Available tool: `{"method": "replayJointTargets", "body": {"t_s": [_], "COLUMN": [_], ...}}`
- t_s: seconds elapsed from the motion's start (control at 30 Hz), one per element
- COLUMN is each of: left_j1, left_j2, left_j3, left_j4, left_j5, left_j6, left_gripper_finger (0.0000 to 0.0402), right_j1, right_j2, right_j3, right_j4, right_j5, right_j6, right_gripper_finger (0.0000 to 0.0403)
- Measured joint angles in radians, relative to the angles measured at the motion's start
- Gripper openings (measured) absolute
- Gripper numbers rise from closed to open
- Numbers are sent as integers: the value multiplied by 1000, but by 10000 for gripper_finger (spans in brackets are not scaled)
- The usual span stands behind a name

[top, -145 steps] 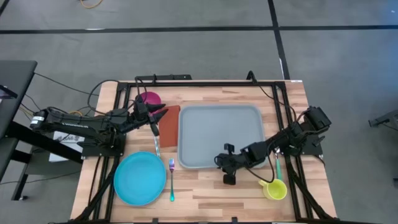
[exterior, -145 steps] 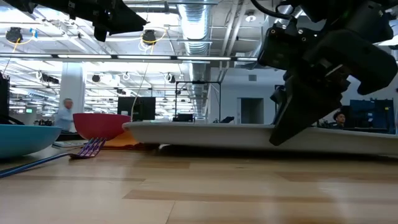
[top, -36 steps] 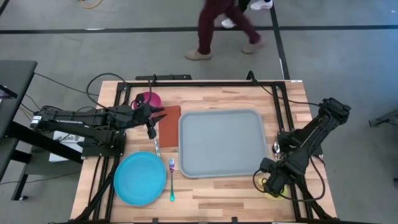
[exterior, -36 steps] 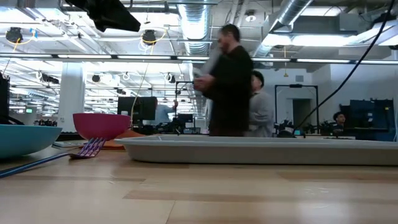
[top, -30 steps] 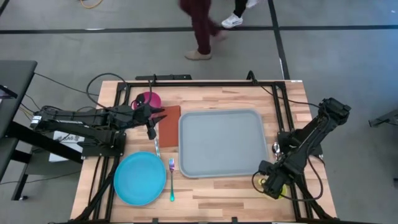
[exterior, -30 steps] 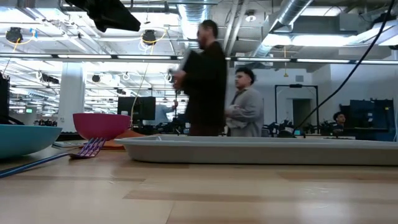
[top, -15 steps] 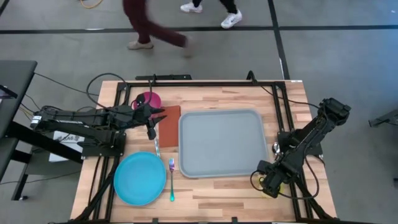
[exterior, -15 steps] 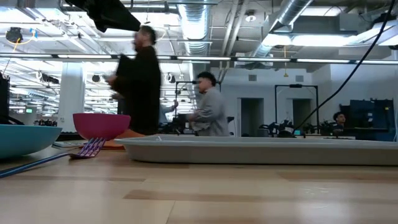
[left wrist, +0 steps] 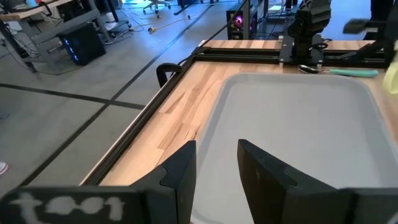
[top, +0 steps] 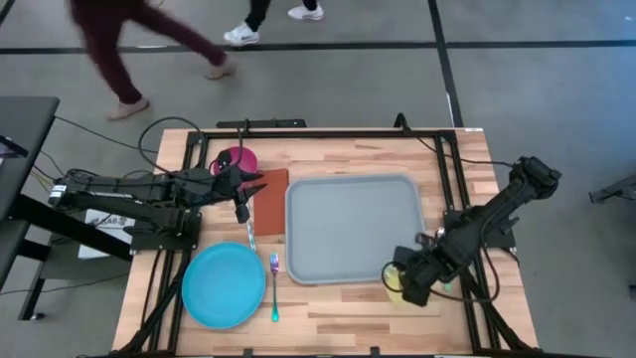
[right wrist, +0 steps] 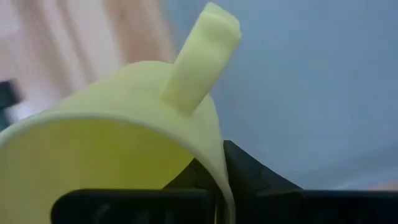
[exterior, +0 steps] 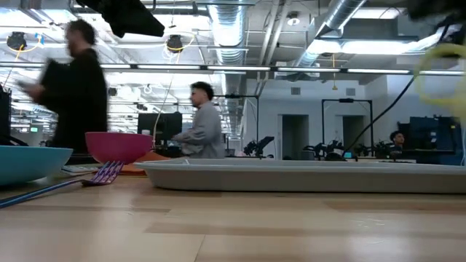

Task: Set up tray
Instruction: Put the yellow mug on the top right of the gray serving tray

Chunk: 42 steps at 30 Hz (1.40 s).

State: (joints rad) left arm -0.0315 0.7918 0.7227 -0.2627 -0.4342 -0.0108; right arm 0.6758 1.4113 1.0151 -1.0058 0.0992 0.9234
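Note:
My right gripper goes on carrying the yellow-green cup until it stands in the far spoon-side corner. The cup hangs by its rim, clear of the empty tray.
The pale grey-blue tray lies flat on the table's middle and shows in the low view as the tray. My right gripper is at the tray's near right corner, shut on a yellow-green cup. The cup fills the right wrist view, handle pointing away from the fingers, with the tray behind it. The low view shows the cup as a blur high above the table. My left gripper hovers open by the orange-brown napkin, left of the tray; its fingers point across the tray. My right gripper holds the cup by its rim, on the side below the handle. One finger is inside the cup and one finger outside, with the wall between them. The cup is lifted clear of the table.
A round blue plate sits at the near left with a fork beside it. A pink bowl stands at the far left. A teal spoon lies right of the tray. People walk past beyond the table's far edge.
My right gripper has carried the cup up off the table and toward the table's left, from the near right corner to the tray's near right corner. The left arm has kept still. The people behind the table have walked on.

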Motion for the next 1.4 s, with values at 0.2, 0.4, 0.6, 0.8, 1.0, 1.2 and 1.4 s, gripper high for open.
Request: {"method": "replayJointTargets", "body": {"t_s": [0.2,0.4,0.6,0.8,1.0,1.2,1.4], "left_j1": [0,0,0,0,0,0,0], "left_j2": [0,0,0,0,0,0,0], "left_j3": [0,0,0,0,0,0,-1], "left_j4": [13,12,12,7,6,-18,-34], "left_j5": [-1,11,10,10,9,9,9], "left_j6": [0,5,9,9,9,7,2], "left_gripper_finger": [108,108,108,108,108,108,108], "right_j1": [-170,-380,-611,-843,-1015,-1119,-1175], "right_j2": [0,0,0,0,0,0,0], "right_j3": [75,76,76,76,76,59,-26], "right_j4": [-195,-319,-348,-248,-160,-108,-75], "right_j5": [227,197,224,221,102,72,32], "right_j6": [-120,-320,-605,-899,-1116,-1168,-1226], "right_gripper_finger": [10,9,7,4,6,5,5]}}
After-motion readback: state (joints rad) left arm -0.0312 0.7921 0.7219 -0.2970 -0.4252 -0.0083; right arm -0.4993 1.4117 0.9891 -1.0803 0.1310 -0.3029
